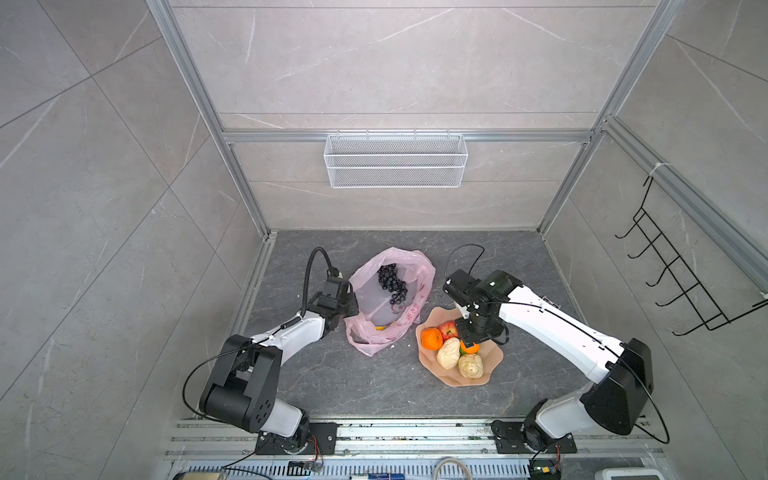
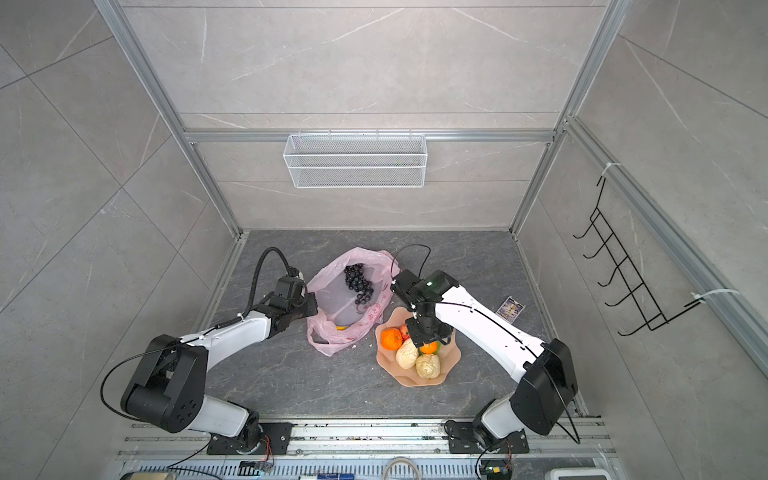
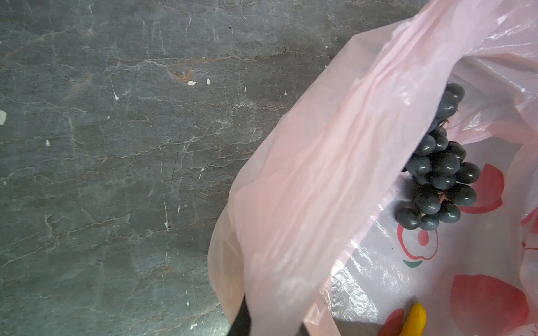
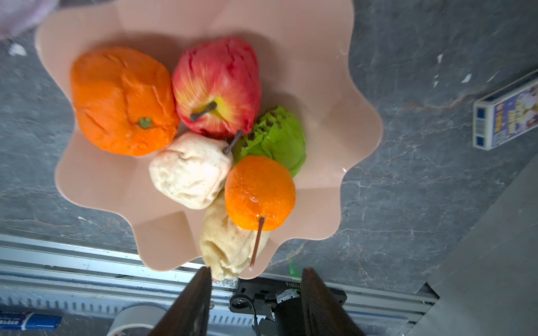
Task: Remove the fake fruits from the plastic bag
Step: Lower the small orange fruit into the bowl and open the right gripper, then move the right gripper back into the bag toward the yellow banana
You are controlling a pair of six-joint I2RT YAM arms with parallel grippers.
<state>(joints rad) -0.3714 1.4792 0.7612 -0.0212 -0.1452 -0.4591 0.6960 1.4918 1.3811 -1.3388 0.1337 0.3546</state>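
Observation:
The robot's left gripper should bring the bag's rim down and uncover the banana before the right gripper takes it, because only the banana's tip shows past the bag's rim.
The pink plastic bag lies open on the dark table. Inside it are a dark grape bunch and a yellow banana tip. My left gripper is shut on the bag's left rim, with film draped over its fingers. My right gripper hangs open above the peach dish. Lying free in the dish are a small orange, a large orange, a red apple, a green fruit and two beige ones.
A small printed card box lies right of the dish. A white wire basket hangs on the back wall and a black hook rack on the right wall. Aluminium rails run along the front edge.

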